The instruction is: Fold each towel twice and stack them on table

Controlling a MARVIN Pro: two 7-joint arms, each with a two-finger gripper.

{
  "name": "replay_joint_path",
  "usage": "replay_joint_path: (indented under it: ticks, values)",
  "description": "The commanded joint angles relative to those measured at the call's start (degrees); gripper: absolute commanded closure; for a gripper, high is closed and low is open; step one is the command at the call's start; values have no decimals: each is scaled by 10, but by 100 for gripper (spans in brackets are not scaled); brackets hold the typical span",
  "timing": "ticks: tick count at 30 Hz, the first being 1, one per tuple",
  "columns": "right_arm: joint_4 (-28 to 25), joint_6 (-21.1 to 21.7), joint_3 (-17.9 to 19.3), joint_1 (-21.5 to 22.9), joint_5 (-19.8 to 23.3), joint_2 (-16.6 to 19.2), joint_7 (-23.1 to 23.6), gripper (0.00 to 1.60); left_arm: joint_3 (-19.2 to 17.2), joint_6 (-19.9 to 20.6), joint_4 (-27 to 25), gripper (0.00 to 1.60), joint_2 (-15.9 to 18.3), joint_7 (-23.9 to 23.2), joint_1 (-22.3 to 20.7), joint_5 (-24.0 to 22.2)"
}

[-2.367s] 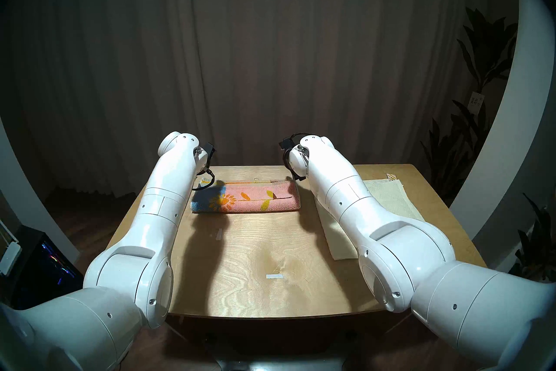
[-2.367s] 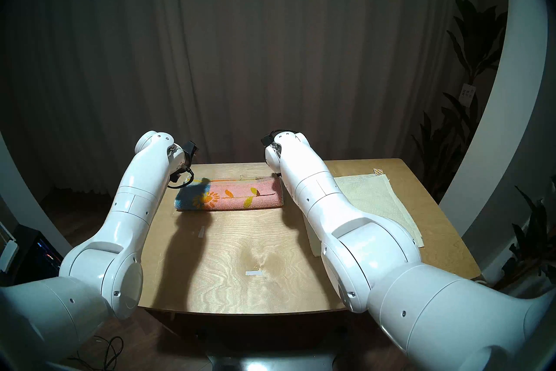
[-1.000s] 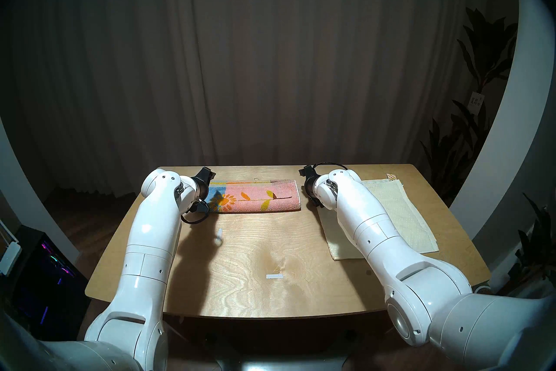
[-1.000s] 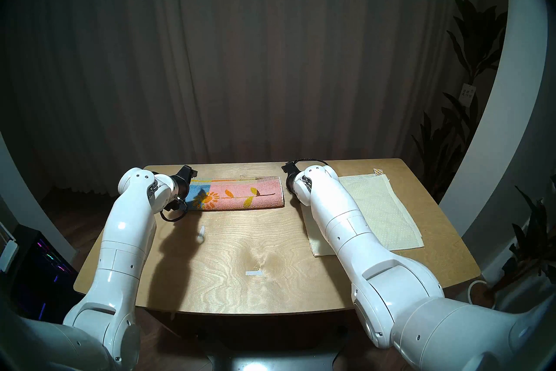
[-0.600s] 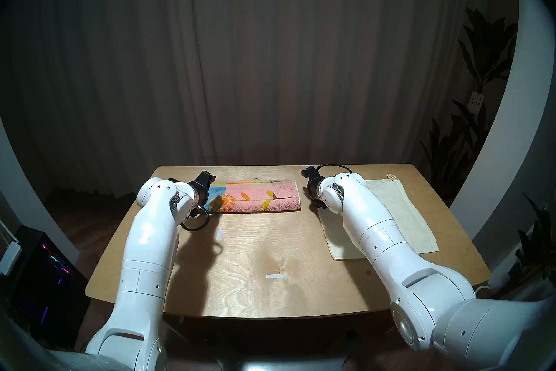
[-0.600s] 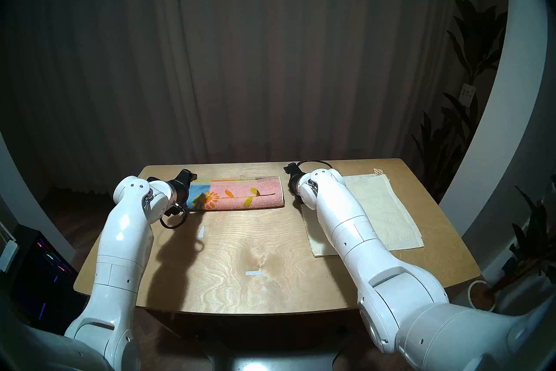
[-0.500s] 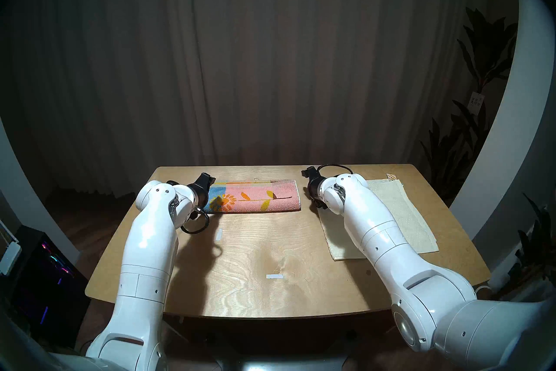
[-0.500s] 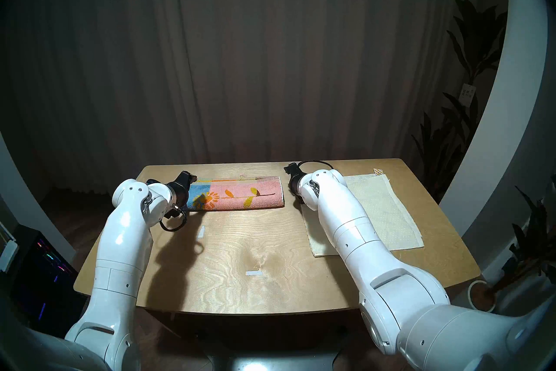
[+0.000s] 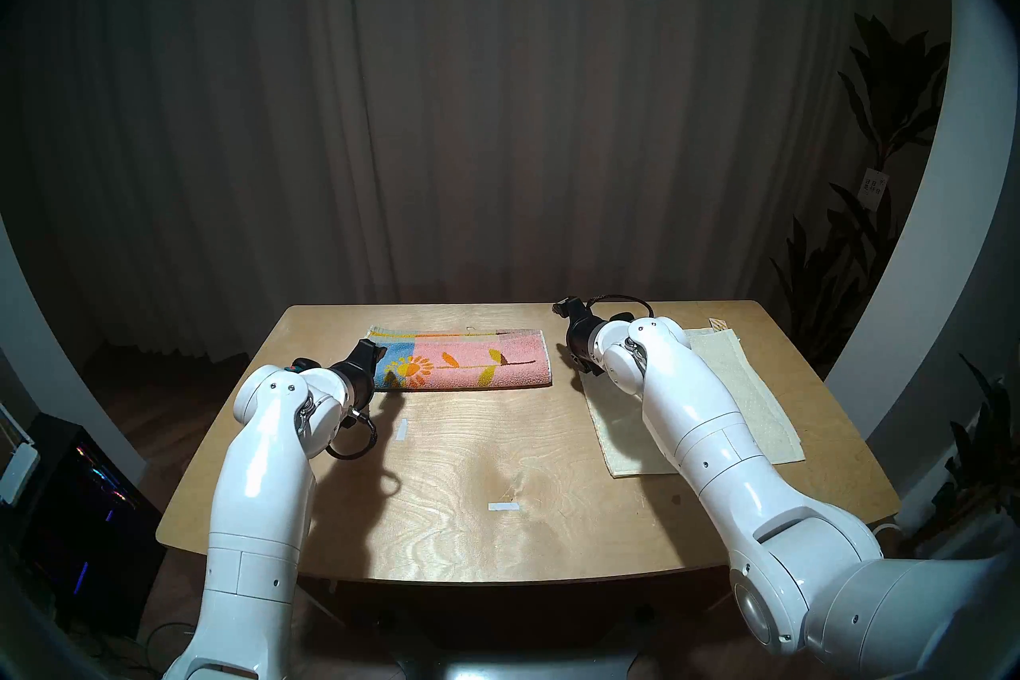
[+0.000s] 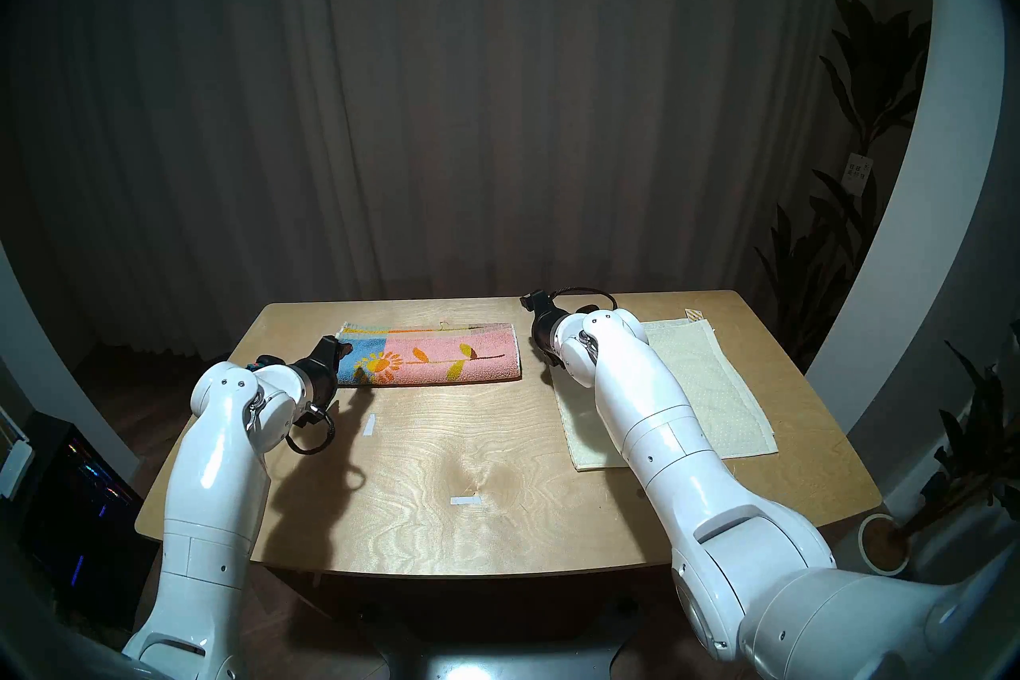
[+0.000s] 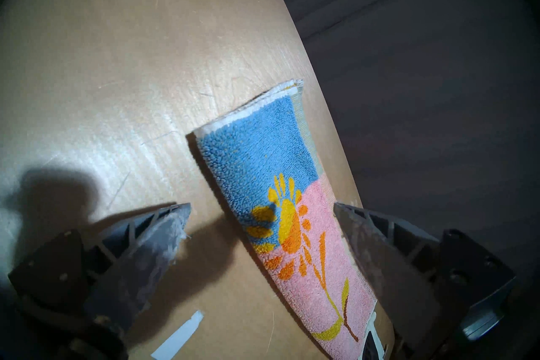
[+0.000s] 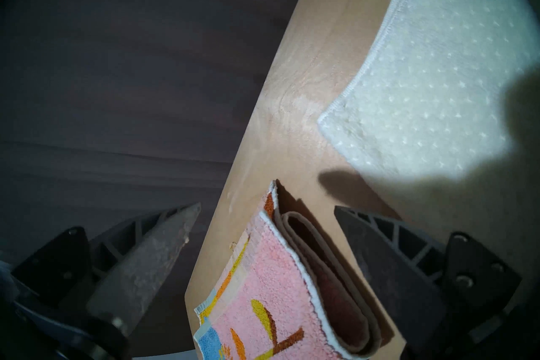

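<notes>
White hems (image 11: 247,108) are stacked at the towel's blue end. Both layers of the pink and blue towel (image 9: 461,361) will therefore come over together when I fold it.
The pink and blue towel (image 9: 469,359) lies folded into a long strip at the far middle of the table (image 9: 497,546). It also shows in the right head view (image 10: 441,356). My left gripper (image 9: 374,350) is open and empty, low over the strip's blue left end; the left wrist view shows the towel (image 11: 263,152) between and beyond its spread fingers (image 11: 163,233). My right gripper (image 12: 267,210) is open and empty at the strip's right end (image 12: 280,292), whose layers gape. The cream dotted towel (image 9: 745,397) lies flat at the right, partly under my right arm.
Two small white tape marks (image 9: 503,506) (image 9: 402,429) are on the tabletop. The table's far edge is close behind the pink towel. Potted plants (image 10: 883,543) stand to the right of the table and a lit computer case (image 9: 83,491) to the left.
Both arms have dropped and drawn back toward me. My left gripper has moved from the strip's far left corner to its near left corner. The right gripper has shifted slightly right. The towels have not moved.
</notes>
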Motion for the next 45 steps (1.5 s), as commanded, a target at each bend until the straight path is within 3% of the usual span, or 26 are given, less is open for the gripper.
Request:
replay_joint_path:
  ticks: [1, 15, 21, 26, 33, 45]
  values:
    - [-62, 17, 4, -11, 6, 14, 30, 0, -14, -13, -54, 0, -7, -19, 49, -3]
    - [-163, 57, 19, -78, 31, 51, 86, 0, -37, -52, -142, 0, -36, -76, 123, -11]
    - [-210, 76, 32, -112, 45, 70, 127, 0, -38, -73, -151, 0, -45, -118, 143, -2]
    - [-250, 95, 44, -147, 56, 88, 176, 0, -34, -96, -113, 0, -47, -155, 134, 22]
    - [-293, 111, 57, -189, 63, 106, 228, 0, -19, -130, -43, 0, -40, -202, 88, 64]
    - [-357, 100, 84, -252, 54, 124, 286, 0, 14, -199, 71, 0, -36, -297, 16, 126]
